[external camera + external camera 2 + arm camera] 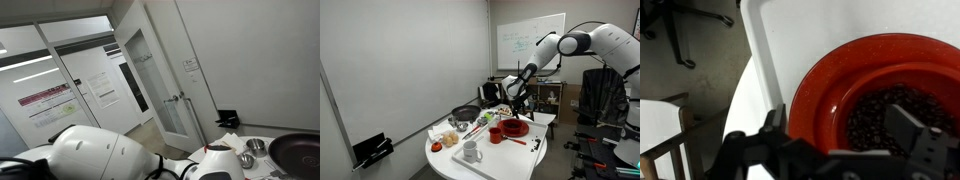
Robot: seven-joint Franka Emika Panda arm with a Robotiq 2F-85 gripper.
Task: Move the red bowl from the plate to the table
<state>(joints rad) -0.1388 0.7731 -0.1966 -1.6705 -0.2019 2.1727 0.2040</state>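
The plate's outer edge is between my open fingers along with the bowl, so my gripper should move toward the beans and straddle just the red bowl's rim.
In the wrist view a red bowl with dark beans in it sits on a red plate, whose wide rim shows around it. Both stand in a white tray on the table near its rounded edge. My gripper is open just above them. One finger is outside the plate's rim and the other is over the beans. It holds nothing. In an exterior view the gripper hangs over the red dishes at the far side of the table.
A red cup, a white mug, a black pan and small items crowd the table. Small steel bowls and the pan show in an exterior view. The table edge and the floor are close beside the plate.
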